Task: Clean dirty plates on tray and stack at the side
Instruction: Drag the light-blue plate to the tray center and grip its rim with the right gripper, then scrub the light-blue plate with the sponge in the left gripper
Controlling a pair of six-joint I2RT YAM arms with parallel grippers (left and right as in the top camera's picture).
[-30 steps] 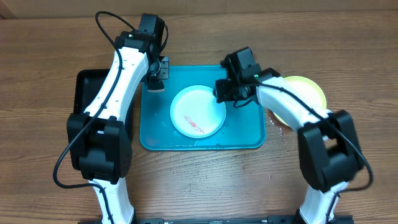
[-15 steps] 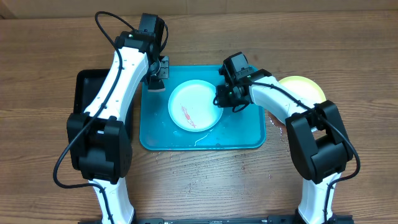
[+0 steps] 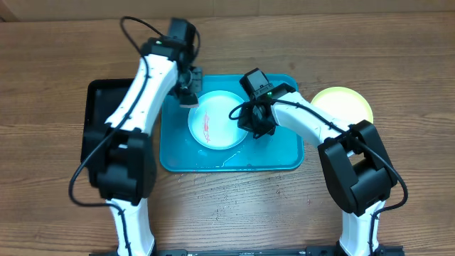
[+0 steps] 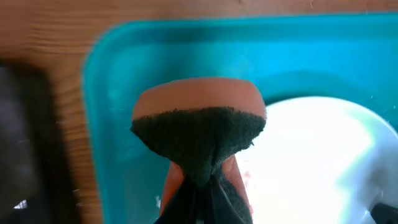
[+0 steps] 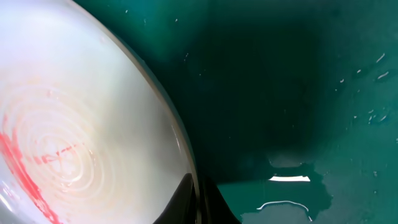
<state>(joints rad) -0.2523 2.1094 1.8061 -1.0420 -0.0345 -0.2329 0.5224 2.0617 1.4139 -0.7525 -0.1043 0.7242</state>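
Note:
The sponge hovers (image 3: 189, 102) past the rim of the white plate, which has a red smear on it, so the robot's left gripper should move the sponge inward and scrub the smear (image 3: 206, 128).
A white plate (image 3: 217, 122) with a red smear lies on the teal tray (image 3: 281, 155). My right gripper (image 3: 246, 118) is shut on the plate's right rim; in the right wrist view its dark fingers (image 5: 198, 200) pinch the edge of the plate (image 5: 81, 118) above the wet tray (image 5: 298, 68). My left gripper (image 3: 190, 94) is shut on an orange sponge (image 4: 199, 121) with a dark green scouring face. It hovers over the tray (image 4: 118, 118) at the upper left edge of the plate (image 4: 311, 162). A yellow-green plate (image 3: 350, 104) sits on the table right of the tray.
A narrow black tray (image 3: 96, 124) lies on the table left of the teal one. Water pools on the tray floor (image 5: 292, 186) and beads on the wood (image 3: 213, 178) in front of it. Both arms reach in over the tray's back half.
My right gripper has shut on the white plate's rim and drawn the plate left and toward the back. My left arm has swung right, carrying the sponge up to the plate's edge.

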